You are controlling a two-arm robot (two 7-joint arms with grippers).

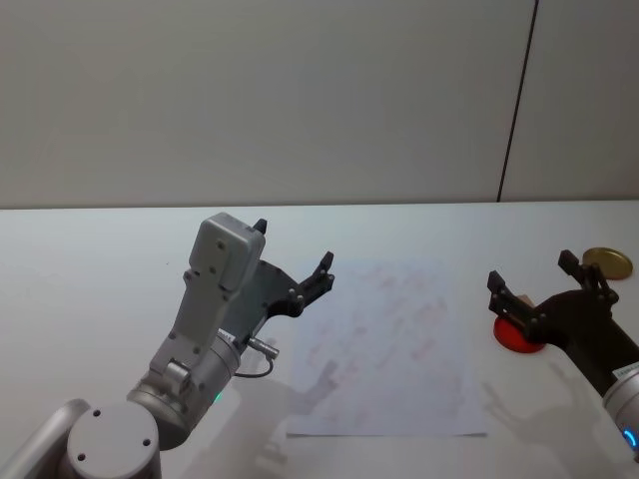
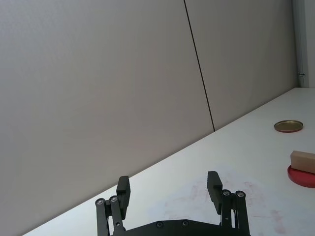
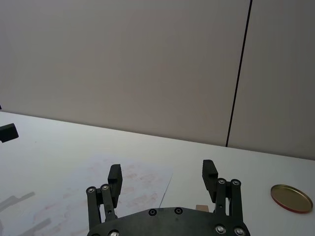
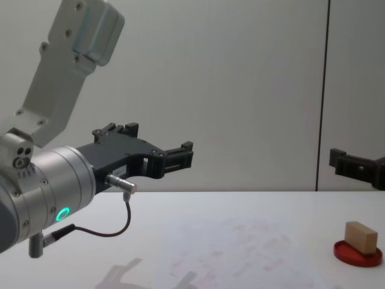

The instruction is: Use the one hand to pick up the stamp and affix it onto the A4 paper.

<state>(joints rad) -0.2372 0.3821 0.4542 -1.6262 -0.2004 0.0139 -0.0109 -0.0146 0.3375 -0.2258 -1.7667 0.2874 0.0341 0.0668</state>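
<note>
The pink marks on the A4 paper [image 4: 243, 248] are faint and uneven, so the stamp [image 4: 361, 238] will leave just a small, partial red mark when the robot presses it.
The stamp [image 4: 361, 236], a small tan wooden block, stands on a flat red disc [image 4: 358, 253] at the table's right. It also shows in the left wrist view, where the stamp [image 2: 302, 161] rests on the red disc [image 2: 301, 177]. My right gripper [image 1: 530, 269] hovers open above that disc [image 1: 511, 336], with nothing between its fingers [image 3: 208, 172]. A sliver of the stamp [image 3: 201, 208] peeks from under the right gripper [image 3: 162, 168]. The A4 paper [image 1: 389, 349], with faint pink marks, lies at mid-table. My left gripper [image 1: 293, 244] hangs open and raised over the paper's left edge.
A round gold lid [image 1: 607, 262] lies on the white table behind the red disc, near the right edge. A grey wall with a dark vertical seam [image 1: 517, 100] stands behind the table. A thin cable loops from the left wrist [image 4: 114, 232].
</note>
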